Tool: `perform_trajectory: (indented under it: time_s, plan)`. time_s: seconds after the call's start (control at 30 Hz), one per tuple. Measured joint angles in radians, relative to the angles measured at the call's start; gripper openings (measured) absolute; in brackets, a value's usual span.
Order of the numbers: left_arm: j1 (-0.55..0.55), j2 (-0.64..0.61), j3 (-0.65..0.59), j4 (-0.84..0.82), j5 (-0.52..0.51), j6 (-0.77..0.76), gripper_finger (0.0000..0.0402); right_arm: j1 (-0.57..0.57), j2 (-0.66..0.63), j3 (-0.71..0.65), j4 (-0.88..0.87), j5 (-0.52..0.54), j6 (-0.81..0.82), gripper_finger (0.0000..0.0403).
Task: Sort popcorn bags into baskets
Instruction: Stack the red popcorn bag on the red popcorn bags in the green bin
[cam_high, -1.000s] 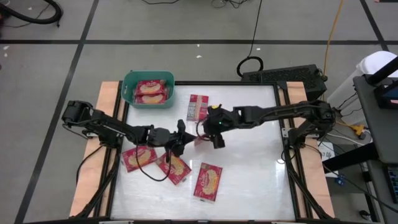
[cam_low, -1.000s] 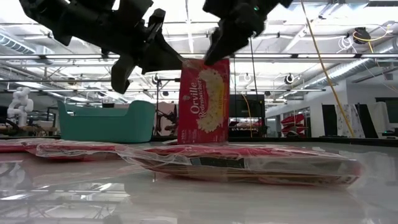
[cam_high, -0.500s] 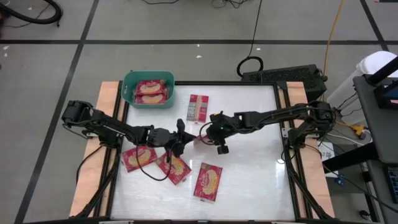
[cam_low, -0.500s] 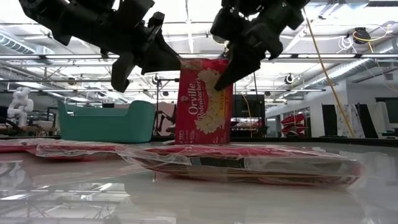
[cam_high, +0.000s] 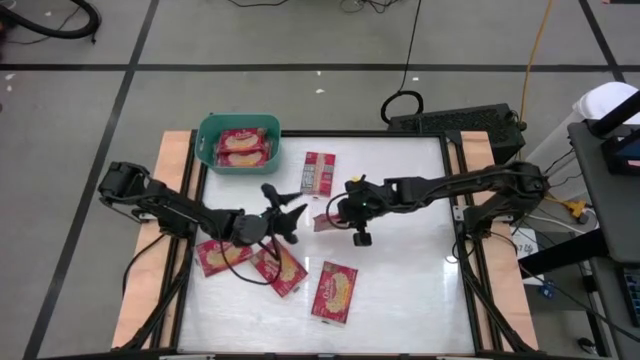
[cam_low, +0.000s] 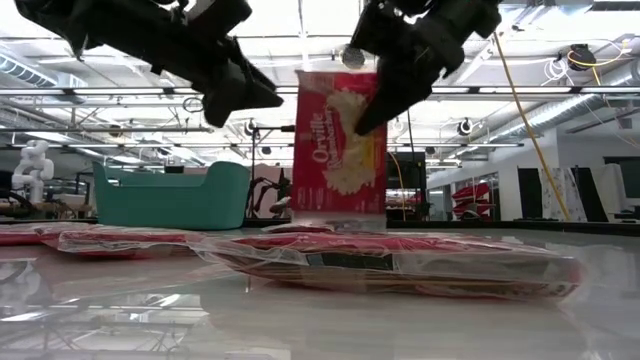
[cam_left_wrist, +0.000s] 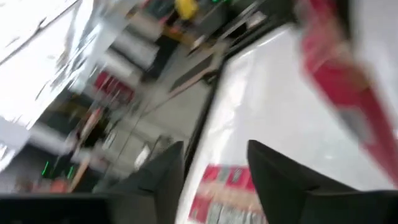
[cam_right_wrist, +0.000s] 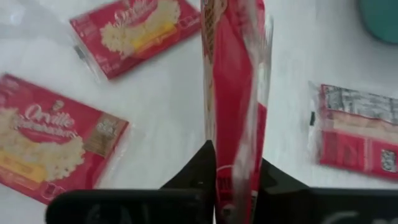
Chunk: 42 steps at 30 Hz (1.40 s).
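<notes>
My right gripper is holding the popcorn bag upright (cam_low: 332, 165), a long way from the teal basket, so next I raise and tip the popcorn bag's loose side (cam_low: 303, 125) into my left gripper.
One red popcorn bag (cam_low: 338, 145) stands upright over the table's middle, with my right gripper (cam_low: 383, 92) shut on it. My left gripper (cam_high: 285, 204) is open just left of the bag and touches nothing; its wrist view is blurred. Other popcorn bags lie flat on the table: one (cam_high: 318, 173) behind the grippers and three (cam_high: 222, 255) (cam_high: 280, 270) (cam_high: 335, 292) toward the near side. The teal basket (cam_high: 212, 128) at the far left holds popcorn bags (cam_high: 243, 146). My right gripper pinches the popcorn bag between its two fingers at the upper part of one side edge (cam_low: 372, 100). The fingers (cam_right_wrist: 200, 167) slant down from the table's right side, one on each flat face. The bag hangs upright below them, its lower edge (cam_low: 338, 212) just above the table.
Wooden rails (cam_high: 172, 180) run along the table's left and right sides. The white tabletop (cam_high: 410, 280) lies bare on the right half. Cables and a dark box (cam_high: 455, 122) sit beyond the far edge.
My right gripper has come down, slightly toward the right, and shut on the upright bag. My left gripper has rolled, opened and let go of the bag, drawing slightly toward the table's left. The bag has risen a little and stays upright.
</notes>
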<state>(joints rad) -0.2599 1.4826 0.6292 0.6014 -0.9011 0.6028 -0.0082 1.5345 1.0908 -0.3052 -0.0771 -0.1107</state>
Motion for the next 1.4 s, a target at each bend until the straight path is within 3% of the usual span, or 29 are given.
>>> perform_trajectory:
  time_s: [0.07,0.2,0.33,0.5,0.63,0.83,1.03,1.27,1.4]
  plan:
    - [-0.005,-0.015,0.000,-0.019,-0.059,-0.090,0.0207,0.006,-0.022,0.000,-0.002,0.010,0.024,0.0017]
    - [-0.002,-0.048,0.000,-0.116,-0.055,-0.297,0.0221,0.036,-0.040,0.000,0.014,0.101,0.084,0.0012]
    - [0.000,-0.090,0.000,-0.214,0.013,-0.442,0.0206,0.071,-0.040,-0.028,0.109,0.157,0.126,0.0020]
    - [-0.019,-0.159,0.000,-0.294,0.116,-0.553,0.0170,0.105,-0.039,-0.177,0.406,0.160,0.192,0.0017]
    - [-0.047,-0.226,0.000,-0.309,0.115,-0.563,0.0148,0.123,-0.039,-0.307,0.719,0.173,0.204,0.0015]
    - [-0.067,-0.335,0.000,-0.314,0.131,-0.587,0.0144,0.125,-0.039,-0.417,1.007,0.212,0.161,0.0015]
    - [-0.070,-0.388,0.000,-0.320,0.281,-0.623,0.0162,0.099,-0.040,-0.510,1.265,0.213,0.105,0.0015]
    - [-0.062,-0.350,-0.001,-0.318,0.312,-0.666,0.0190,0.092,-0.039,-0.578,1.457,0.209,0.082,0.0015]
    - [-0.024,-0.305,-0.001,-0.238,0.400,-0.672,0.0215,0.092,-0.039,-0.579,1.498,0.207,0.053,0.0015]
